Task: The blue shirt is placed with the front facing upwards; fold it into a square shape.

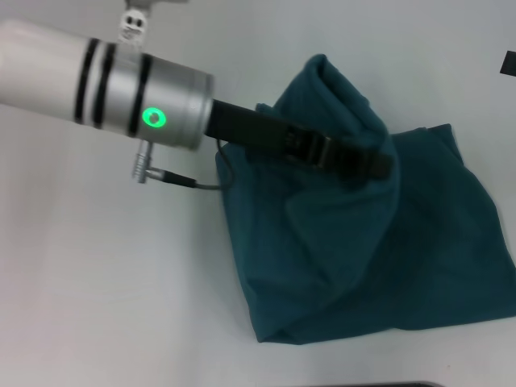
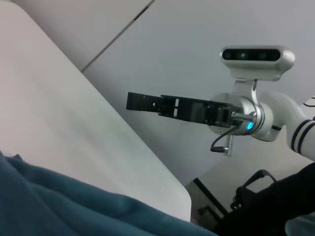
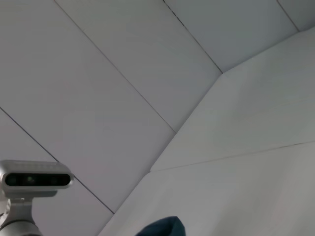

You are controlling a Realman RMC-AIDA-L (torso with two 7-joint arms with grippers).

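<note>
I should keep lowering the raised fold (image 1: pixel 347 222) with my left gripper while it hangs over the blue shirt's middle (image 1: pixel 395 262), and let go once the fold lies on the shirt.
The blue shirt (image 1: pixel 363 250) lies bunched on the white table (image 1: pixel 113 274), right of centre in the head view, and no lettering or collar shows. One fold is pulled up into a peak (image 1: pixel 330 81). My left gripper (image 1: pixel 377 165) reaches in from the left and is shut on that raised fold, with fabric draped around its tips. The shirt also fills the near corner of the left wrist view (image 2: pixel 59 201), and a small tip of it (image 3: pixel 163 227) shows in the right wrist view. My right gripper (image 2: pixel 129 101) hangs in the air off to the side, away from the shirt.
The table edge (image 2: pixel 162 182) runs close beside the shirt. A grey cable (image 1: pixel 193 181) loops from the left wrist toward the cloth. A small black object (image 1: pixel 508 63) pokes in at the right edge of the head view. Bare tabletop stretches left of the shirt.
</note>
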